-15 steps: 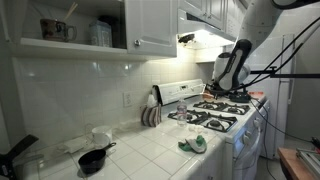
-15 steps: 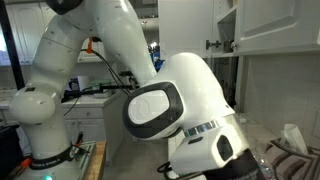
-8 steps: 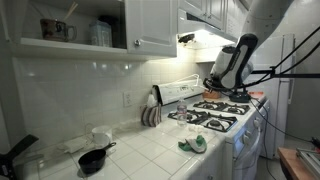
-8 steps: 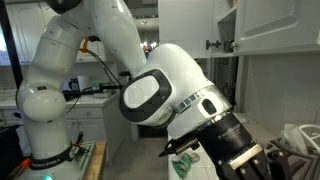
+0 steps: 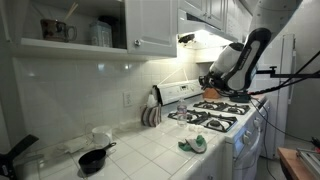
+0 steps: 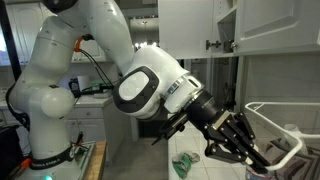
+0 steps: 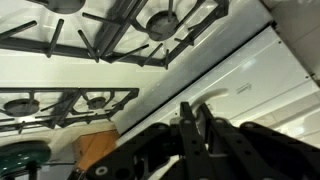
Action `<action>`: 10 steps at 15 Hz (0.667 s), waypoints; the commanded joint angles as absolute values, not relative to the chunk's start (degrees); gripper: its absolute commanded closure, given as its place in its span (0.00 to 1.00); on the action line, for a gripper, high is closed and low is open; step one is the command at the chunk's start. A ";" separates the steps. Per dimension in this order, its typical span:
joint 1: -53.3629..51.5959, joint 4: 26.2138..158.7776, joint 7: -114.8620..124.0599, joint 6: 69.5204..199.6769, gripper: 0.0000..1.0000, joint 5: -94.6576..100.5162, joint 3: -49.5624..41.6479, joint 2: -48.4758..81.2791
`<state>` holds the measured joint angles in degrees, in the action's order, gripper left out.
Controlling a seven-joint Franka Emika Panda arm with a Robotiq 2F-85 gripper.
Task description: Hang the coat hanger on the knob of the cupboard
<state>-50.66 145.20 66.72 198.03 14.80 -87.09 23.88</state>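
Observation:
My gripper is holding the coat hanger over the stove, well past the cupboard knob [image 5: 137, 42]. So I should move the hanger back toward the green cloth [image 5: 194, 144] before I hang it.
My gripper [image 6: 243, 146] hangs over the stove, below and short of the upper cupboards. It is shut on a white coat hanger [image 6: 285, 102], whose thin frame sticks out past the fingers in an exterior view. In the wrist view the black fingers [image 7: 195, 118] clamp a white curved piece of the hanger [image 7: 203, 103]. In an exterior view the gripper [image 5: 213, 80] is near the stove's back panel, and the hanger shows there above the panel. A cupboard knob [image 6: 210, 44] sits on the white door above the gripper. It also shows in an exterior view [image 5: 180, 39].
A white gas stove [image 5: 215, 115] with black grates lies under the arm, also in the wrist view [image 7: 100, 40]. A green cloth [image 5: 193, 144], a black pan [image 5: 93, 158] and a white mug are on the tiled counter. An open shelf holds a mug.
The arm has swung and turned the wrist, carrying the gripper across the stove toward the tiled counter. The white hanger now shows beyond the fingers in an exterior view.

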 commanded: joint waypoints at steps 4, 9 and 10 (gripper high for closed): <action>-59.07 150.84 57.74 201.59 0.97 26.60 -97.09 15.31; -61.76 152.55 54.74 201.79 0.97 32.94 -103.34 16.96; -62.29 152.84 54.28 202.02 0.97 33.66 -104.25 17.42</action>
<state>-60.15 151.60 56.38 200.45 30.75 -100.89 18.16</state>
